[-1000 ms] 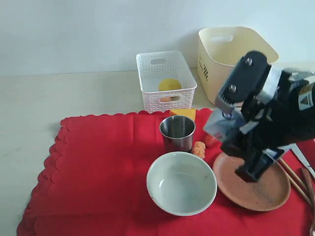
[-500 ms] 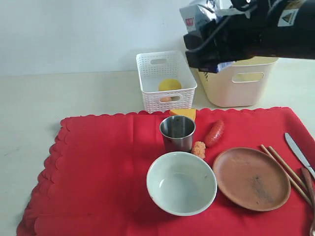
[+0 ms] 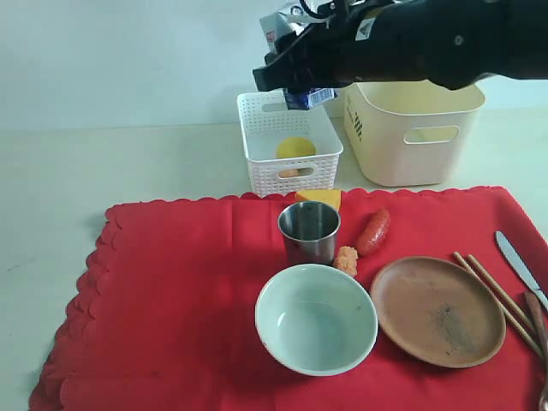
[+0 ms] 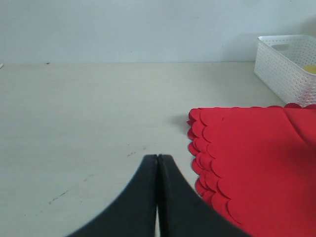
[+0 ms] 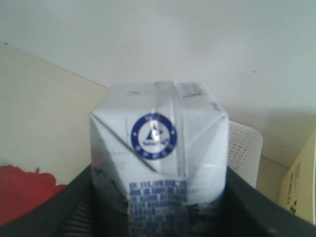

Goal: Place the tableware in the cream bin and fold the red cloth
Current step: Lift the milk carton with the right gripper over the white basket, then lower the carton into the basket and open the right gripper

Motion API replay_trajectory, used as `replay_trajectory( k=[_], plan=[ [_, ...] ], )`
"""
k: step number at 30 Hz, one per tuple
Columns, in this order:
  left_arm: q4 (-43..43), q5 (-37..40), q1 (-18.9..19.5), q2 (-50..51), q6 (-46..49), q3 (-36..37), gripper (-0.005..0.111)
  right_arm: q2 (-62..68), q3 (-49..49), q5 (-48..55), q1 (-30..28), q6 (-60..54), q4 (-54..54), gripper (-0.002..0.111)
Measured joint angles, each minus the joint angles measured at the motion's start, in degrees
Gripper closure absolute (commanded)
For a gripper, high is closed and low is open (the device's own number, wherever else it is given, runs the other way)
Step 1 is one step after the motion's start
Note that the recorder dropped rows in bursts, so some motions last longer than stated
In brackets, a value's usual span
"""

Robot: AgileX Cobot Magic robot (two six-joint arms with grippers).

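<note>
The blue-white carton (image 3: pixel 308 98) is still short of the white basket, which has free room (image 3: pixel 324 134) beside the lemon, so the robot's right gripper should move the carton outward and lower it inside the basket's rim before it lets go.
On the red cloth (image 3: pixel 171 291) lie a pale bowl (image 3: pixel 316 318), a steel cup (image 3: pixel 308 231), a brown plate (image 3: pixel 437 311), chopsticks (image 3: pixel 497 300), a knife (image 3: pixel 519 267) and part of a spoon (image 3: pixel 539 321) at the right edge. The cream bin (image 3: pixel 411 120) stands behind at the right. My right gripper (image 3: pixel 295 73) hangs high, still short of the white basket, shut on a blue-white carton (image 5: pixel 158 153). My left gripper (image 4: pixel 158 160) is shut and empty above bare table beside the cloth's scalloped edge (image 4: pixel 197 148); the exterior view does not show it.
A white lattice basket (image 3: pixel 288 141) holds a lemon (image 3: pixel 294 147) and an egg (image 3: pixel 289 173). A cheese wedge (image 3: pixel 318 197), a sausage (image 3: pixel 373 231) and a small fried piece (image 3: pixel 346 259) lie on the cloth near the cup. My right arm (image 3: pixel 428 38) spans the top right.
My right arm has risen from over the plate and swung left with the carton, toward the white basket but not yet above it. The left gripper shows no earlier frame.
</note>
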Motion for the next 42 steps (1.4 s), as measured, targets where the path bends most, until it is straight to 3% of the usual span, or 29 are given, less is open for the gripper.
replay_trajectory(
  k=[19, 31, 36, 39, 42],
  plan=[
    [0.0, 0.0, 0.0, 0.0, 0.0, 0.0, 0.107, 25.38, -21.27, 1.13, -4.97, 2.06, 0.0, 0.108],
    [0.0, -0.1, 0.0, 0.0, 0.0, 0.0, 0.107, 33.81, -26.68, 2.45, -7.06, 0.9, -0.11, 0.107],
    [0.0, -0.1, 0.0, 0.0, 0.0, 0.0, 0.107, 35.27, -26.68, 3.57, -7.06, -1.5, -0.11, 0.09],
    [0.0, -0.1, 0.0, 0.0, 0.0, 0.0, 0.107, 35.53, -26.68, 4.25, -7.06, -2.99, -0.11, 0.071],
    [0.0, -0.1, 0.0, 0.0, 0.0, 0.0, 0.107, 35.53, -26.8, 4.61, -7.06, -3.53, -0.11, 0.043]
  ],
)
